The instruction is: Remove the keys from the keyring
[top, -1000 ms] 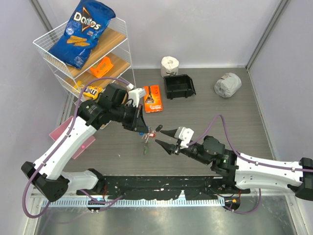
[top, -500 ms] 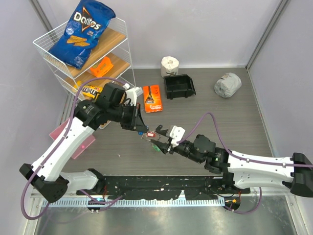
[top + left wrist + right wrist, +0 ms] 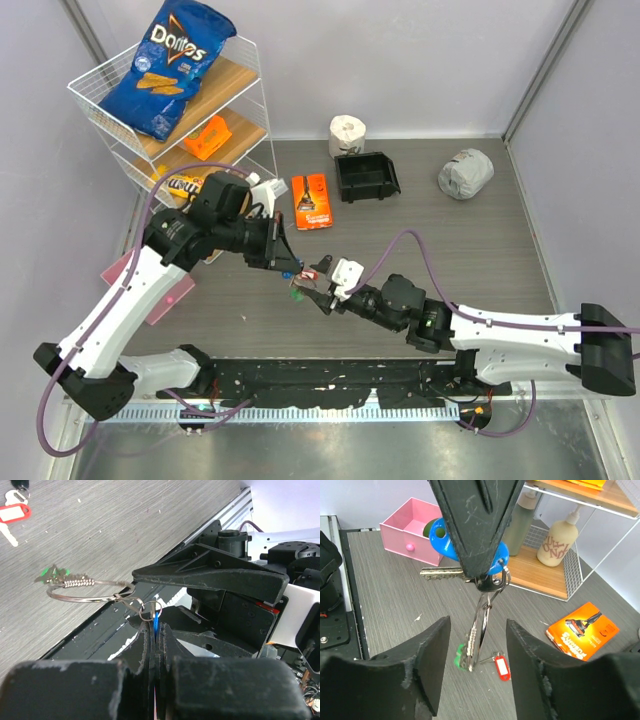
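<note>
The left gripper is holding the blue key tag [image 3: 442, 543] crosswise, so the right gripper should hold the silver keyring while the left gripper takes hold of the tag again.
My left gripper [image 3: 286, 265] is shut on a blue key tag [image 3: 444, 538] and holds it above the table, jaws closed on the blue tag [image 3: 157, 621]. The silver keyring [image 3: 483, 622] hangs from the tag, with a green-headed key [image 3: 462, 656] at its lower end and a silver key [image 3: 441, 572] sticking out sideways. The ring also shows in the left wrist view [image 3: 82, 594]. My right gripper [image 3: 477, 665] is open, one finger on each side of the hanging ring, not touching it. A red-tagged key [image 3: 502, 666] lies loose on the table below.
An orange packet [image 3: 313, 201], a black bin [image 3: 366, 176], a paper roll [image 3: 347, 132] and a grey wrapped bundle [image 3: 465, 173] sit at the back. A wire rack [image 3: 246, 48] with snacks stands at back left, and a pink box [image 3: 415, 530] lies at the left.
My right gripper has moved left and forward, up to the hanging keyring, and now straddles it. My left gripper has shifted slightly left, still holding the blue tag.
</note>
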`<state>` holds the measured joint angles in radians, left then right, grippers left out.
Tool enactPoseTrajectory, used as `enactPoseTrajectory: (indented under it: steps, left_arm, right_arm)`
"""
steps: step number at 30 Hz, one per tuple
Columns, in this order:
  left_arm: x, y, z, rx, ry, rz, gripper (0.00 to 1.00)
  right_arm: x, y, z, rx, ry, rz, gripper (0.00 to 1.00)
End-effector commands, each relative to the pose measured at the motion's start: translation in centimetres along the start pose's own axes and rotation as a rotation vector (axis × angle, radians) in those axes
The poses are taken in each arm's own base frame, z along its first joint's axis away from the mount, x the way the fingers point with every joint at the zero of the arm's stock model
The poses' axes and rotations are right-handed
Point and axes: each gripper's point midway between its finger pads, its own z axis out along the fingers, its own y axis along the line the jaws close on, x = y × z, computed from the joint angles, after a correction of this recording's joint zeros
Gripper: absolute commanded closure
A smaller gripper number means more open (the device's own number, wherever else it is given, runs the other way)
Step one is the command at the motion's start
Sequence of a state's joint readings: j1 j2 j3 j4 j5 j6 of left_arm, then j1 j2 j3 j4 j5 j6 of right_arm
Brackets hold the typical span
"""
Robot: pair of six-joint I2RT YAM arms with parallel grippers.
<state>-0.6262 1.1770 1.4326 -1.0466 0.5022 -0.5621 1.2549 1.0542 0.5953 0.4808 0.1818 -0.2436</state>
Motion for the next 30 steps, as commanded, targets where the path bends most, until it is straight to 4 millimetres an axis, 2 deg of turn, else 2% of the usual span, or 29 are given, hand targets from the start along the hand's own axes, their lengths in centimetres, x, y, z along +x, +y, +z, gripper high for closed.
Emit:
enactPoseTrajectory:
  steps: [1,5,7,10,11,12,18,19,25,28,29,30]
  left_arm:
    - [0.0,-1.5,-0.6,0.077,-0.019,0.000,1.00]
    - [0.3,-1.8,-0.6,0.099,-0.011,-0.003,1.00]
    - [0.4,-2.0,-0.6,0.111,-0.005,-0.005,1.00]
    - [0.5,-2.4,-0.9,0.133,0.002,-0.001,1.00]
    - [0.6,-2.5,-0.9,0.141,0.004,0.003,1.00]
    - [0.7,-2.7,-1.0,0.154,0.009,0.007,1.00]
    - [0.4,-2.4,-1.1,0.191,-0.008,0.049,1.00]
    - [0.2,-2.3,-1.1,0.207,-0.023,0.055,0.98]
    - [-0.3,-2.0,-0.6,0.274,-0.086,0.158,0.82]
    - [0.1,-1.8,-0.4,0.301,-0.091,0.220,0.58]
    - [0.3,-1.6,-0.3,0.300,-0.100,0.245,0.47]
    - [0.3,-1.4,-0.3,0.299,-0.116,0.274,0.41]
  right_arm:
    - [-4.2,-0.7,0.8,0.024,-0.130,-0.001,0.44]
    - [-4.1,-0.9,1.6,0.023,-0.125,-0.009,0.44]
    - [-3.9,-1.2,1.9,0.016,-0.125,-0.011,0.48]
    - [-3.7,-1.4,2.1,-0.027,-0.134,0.001,0.75]
    - [-3.7,-1.3,2.1,-0.042,-0.138,0.003,0.92]
    - [-3.9,-1.0,1.9,-0.085,-0.147,0.014,0.95]
    - [-4.1,0.6,0.2,-0.260,-0.108,0.029,0.95]
    - [-4.0,1.4,-0.2,-0.312,-0.098,0.039,0.95]
    - [-5.0,4.1,-3.3,-0.511,-0.060,0.131,0.95]
    - [-5.6,4.9,-4.2,-0.572,-0.021,0.193,0.95]
    - [-5.8,5.1,-4.3,-0.592,0.010,0.223,0.95]
    - [-5.9,5.1,-4.4,-0.599,0.029,0.241,0.95]
